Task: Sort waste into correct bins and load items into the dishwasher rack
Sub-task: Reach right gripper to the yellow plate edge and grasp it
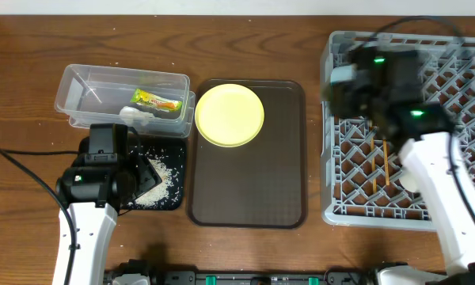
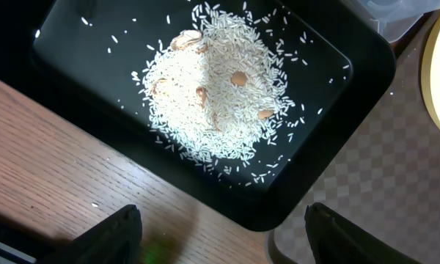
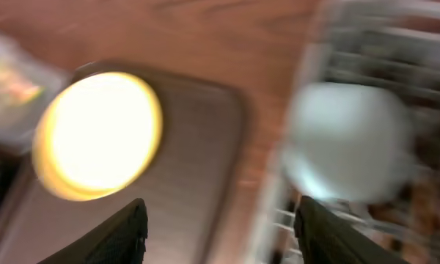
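Observation:
I can see the yellow plate empty (image 1: 229, 115), its rim facing the grey rack and clear, so I should keep moving my right gripper toward that rim (image 1: 261, 127) and close it there.
The clear tub (image 1: 79, 87) holds the green-and-orange wrapper (image 1: 157, 100) and the white tissue (image 1: 138, 117). The black tray (image 1: 172, 202) in front of it holds a pile of rice (image 1: 165, 176), also in the left wrist view (image 2: 213, 95). My left gripper (image 1: 145, 172) hovers open and empty over the tray's near corner (image 2: 220, 238). The yellow plate (image 1: 229, 115) lies on the brown serving tray (image 1: 253, 182). My right gripper (image 1: 338, 85) is open and empty (image 3: 220, 235) over the left edge of the grey rack (image 1: 330, 158). Chopsticks (image 1: 386, 162) lie in the rack. A pale bowl (image 3: 348, 139) sits blurred in the rack.
The right wrist view is motion-blurred; it shows the plate (image 3: 95, 136) and serving tray (image 3: 191, 191). A white rounded object (image 1: 409, 180) in the rack is partly hidden under my right arm. Small brownish bits lie in the rice (image 2: 238, 78). Cables trail at both sides.

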`<move>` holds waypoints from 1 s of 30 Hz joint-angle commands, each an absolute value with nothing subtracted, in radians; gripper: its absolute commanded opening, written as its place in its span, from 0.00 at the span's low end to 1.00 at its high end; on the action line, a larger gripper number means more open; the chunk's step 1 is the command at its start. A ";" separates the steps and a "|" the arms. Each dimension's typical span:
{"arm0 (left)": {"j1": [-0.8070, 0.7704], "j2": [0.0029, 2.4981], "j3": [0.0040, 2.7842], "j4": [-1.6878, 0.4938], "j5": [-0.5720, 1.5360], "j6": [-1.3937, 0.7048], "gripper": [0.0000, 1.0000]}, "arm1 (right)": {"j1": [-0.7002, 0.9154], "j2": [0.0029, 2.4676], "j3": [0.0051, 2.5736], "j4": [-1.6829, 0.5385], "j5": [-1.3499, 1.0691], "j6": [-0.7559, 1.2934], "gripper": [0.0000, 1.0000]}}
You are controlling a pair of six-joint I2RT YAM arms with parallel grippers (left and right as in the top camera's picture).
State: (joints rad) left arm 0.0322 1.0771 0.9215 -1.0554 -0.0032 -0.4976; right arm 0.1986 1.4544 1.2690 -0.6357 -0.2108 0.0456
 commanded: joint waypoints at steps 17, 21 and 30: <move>0.038 1.072 0.915 -1.062 -0.008 -0.503 0.74 | 0.593 1.917 1.280 -0.305 0.157 0.281 0.65; 0.038 1.072 0.915 -1.062 -0.008 -0.503 0.74 | 0.595 1.992 1.280 -0.277 0.157 0.344 0.62; 0.038 1.072 0.915 -1.062 -0.008 -0.503 0.74 | 0.596 2.037 1.280 -0.313 0.149 0.363 0.43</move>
State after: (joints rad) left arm 0.0322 1.0771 0.9215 -1.0565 -0.0029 -0.4976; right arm 0.5808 2.0270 1.2690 -0.3035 0.1322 0.3378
